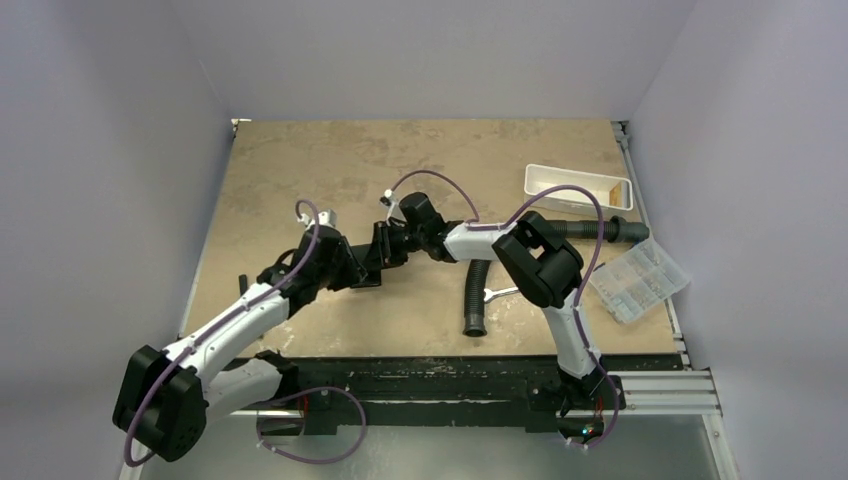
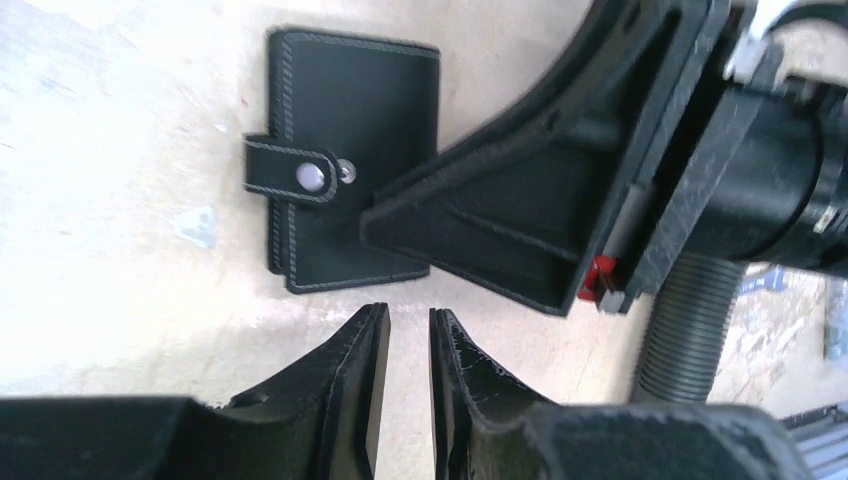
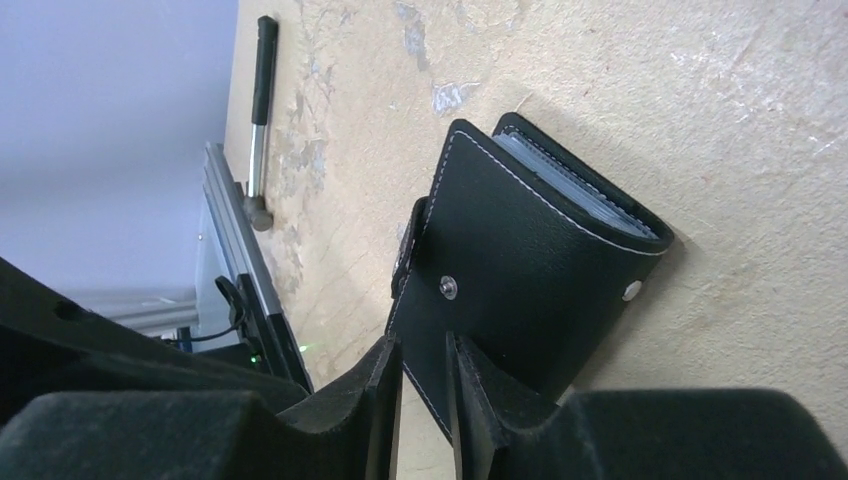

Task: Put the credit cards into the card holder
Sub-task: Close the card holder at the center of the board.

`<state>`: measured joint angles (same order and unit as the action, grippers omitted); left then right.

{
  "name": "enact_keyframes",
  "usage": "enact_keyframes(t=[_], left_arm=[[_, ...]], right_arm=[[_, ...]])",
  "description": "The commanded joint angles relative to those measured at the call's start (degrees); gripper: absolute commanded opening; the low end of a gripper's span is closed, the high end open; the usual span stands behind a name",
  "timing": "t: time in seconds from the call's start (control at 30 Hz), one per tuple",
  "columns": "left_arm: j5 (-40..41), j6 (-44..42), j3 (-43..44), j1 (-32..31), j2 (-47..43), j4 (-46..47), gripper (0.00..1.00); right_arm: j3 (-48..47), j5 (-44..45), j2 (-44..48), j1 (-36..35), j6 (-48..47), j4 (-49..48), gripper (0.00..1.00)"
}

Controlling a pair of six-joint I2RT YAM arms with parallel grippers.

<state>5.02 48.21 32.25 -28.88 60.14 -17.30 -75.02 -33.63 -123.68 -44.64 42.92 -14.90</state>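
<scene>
The end of the strap stops short of the card holder's stud, so the robot's left gripper should keep the card holder steady while the right gripper pinches the strap.
The black card holder lies flat on the table, its strap and light stud facing up. It also shows in the right wrist view, where greyish card edges show in its open side. No loose credit card is in view. My left gripper hangs just short of the holder's near edge, jaws close together with nothing between them. My right gripper is over the holder, jaws close together, its tip by the stud. In the top view both grippers, left and right, hide part of the holder, which shows between them.
A white tray stands at the back right and a clear compartment box at the right edge. A black ribbed hose and a silver wrench lie by the right arm. A black-handled tool lies near the left table edge.
</scene>
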Motion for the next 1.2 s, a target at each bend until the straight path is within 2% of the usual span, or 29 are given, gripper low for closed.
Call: enact_keyframes(t=[0.0,0.07,0.13,0.27,0.33,0.47,0.67,0.83,0.97,1.17], left_arm=[[-3.6,-6.6,5.9,6.7,0.3,-8.1,0.25],[-7.3,-8.7,6.8,13.5,1.0,-7.7,0.25],[-10.0,-10.4,7.4,17.7,2.2,-7.0,0.24],[-13.4,-11.8,9.1,21.4,5.9,-5.1,0.24],[-14.4,-11.6,9.2,21.8,7.4,-3.3,0.23],[-17.2,-10.6,9.6,22.1,10.0,0.1,0.21],[-23.0,-8.3,12.0,22.2,16.8,6.5,0.21],[-26.3,-7.6,14.7,22.2,25.4,10.0,0.16],[-26.6,-8.5,16.5,22.3,30.1,10.4,0.12],[-25.0,-9.9,15.7,22.4,32.6,10.2,0.08]], right_arm=[[-2.2,1.9,1.4,0.3,-2.8,4.9,0.33],[-3.1,1.8,1.8,0.3,-2.8,5.5,0.37],[-4.4,2.4,2.1,0.3,-3.2,6.7,0.4],[-6.4,3.7,2.5,0.3,-3.8,8.3,0.43],[-7.7,4.4,2.0,0.2,-3.7,9.5,0.43],[-9.3,3.3,0.9,0.2,-2.6,9.2,0.33],[-9.6,3.5,0.8,0.1,-2.2,9.1,0.34],[-9.9,3.1,0.4,-0.5,-1.5,8.6,0.36],[-10.4,2.7,-0.5,-0.8,-1.0,8.2,0.35],[-11.1,2.3,-1.7,-1.3,0.1,7.5,0.32]])
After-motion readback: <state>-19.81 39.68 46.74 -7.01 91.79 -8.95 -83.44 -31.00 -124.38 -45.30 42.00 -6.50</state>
